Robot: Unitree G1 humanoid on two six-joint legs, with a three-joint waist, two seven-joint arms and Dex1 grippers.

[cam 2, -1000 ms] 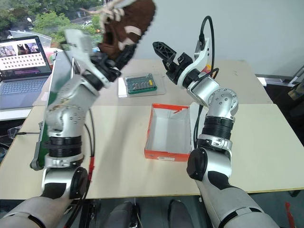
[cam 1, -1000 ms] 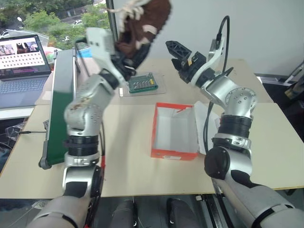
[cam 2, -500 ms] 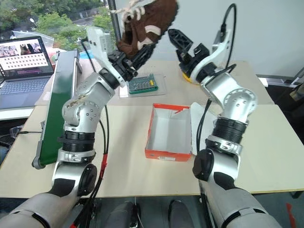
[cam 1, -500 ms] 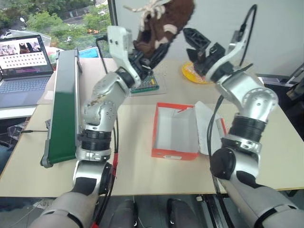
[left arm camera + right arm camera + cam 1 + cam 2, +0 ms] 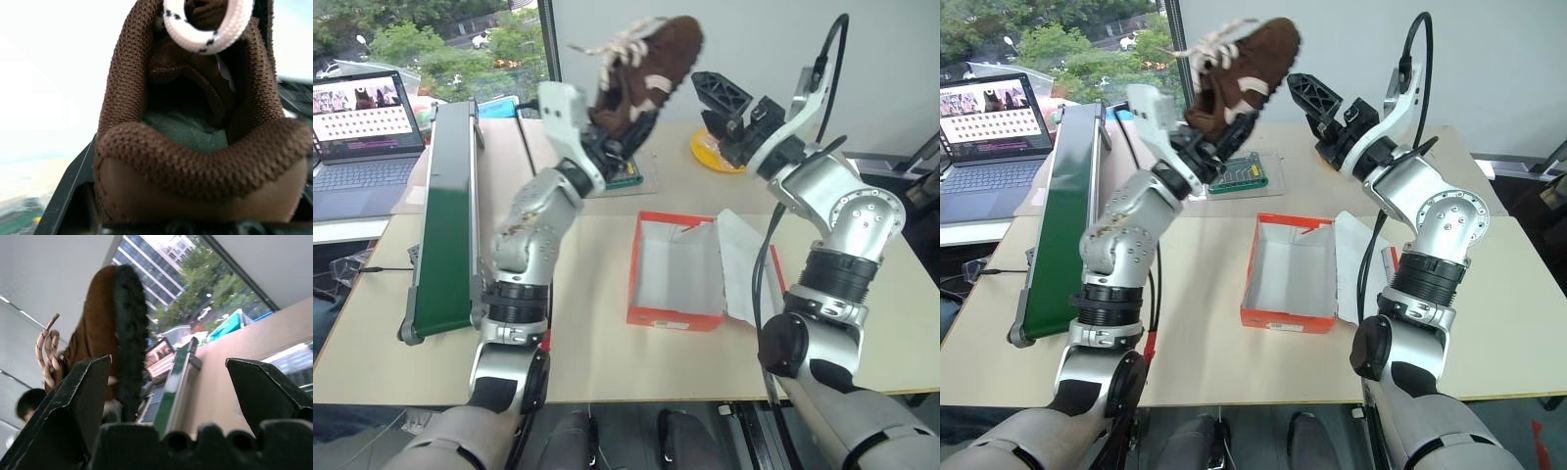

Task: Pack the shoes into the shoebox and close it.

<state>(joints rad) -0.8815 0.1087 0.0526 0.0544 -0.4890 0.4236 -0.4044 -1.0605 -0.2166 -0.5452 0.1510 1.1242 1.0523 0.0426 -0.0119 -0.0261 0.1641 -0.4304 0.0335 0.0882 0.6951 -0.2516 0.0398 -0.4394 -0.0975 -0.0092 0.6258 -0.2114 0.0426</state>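
Loose ends reach out past the shoe, so the cream laces (image 5: 625, 47) will spread out next to the shoe when the robot lays the shoe in the shoebox.
One dark brown fuzzy shoe (image 5: 646, 73) with cream laces hangs high above the table, toe tilted up. My left gripper (image 5: 617, 125) is shut on its heel end, and the left wrist view looks into the shoe's opening (image 5: 195, 147). My right gripper (image 5: 720, 110) stands open just right of the shoe, apart from it, with the black sole (image 5: 128, 342) showing between its fingers. The orange-red shoebox (image 5: 677, 315) lies open on the table below, white inside. Its lid (image 5: 744, 264) is folded flat to the right.
A long green conveyor belt lies face up at the table's left. A laptop (image 5: 362, 127) sits beyond it. A clear tray with a green board (image 5: 625, 176) lies behind the box, a yellow dish (image 5: 710, 149) at the back right. A person's head (image 5: 29, 404) shows far off.
My left arm has carried the shoe to the right and a little lower. My right gripper has drawn to the right and up, still open.
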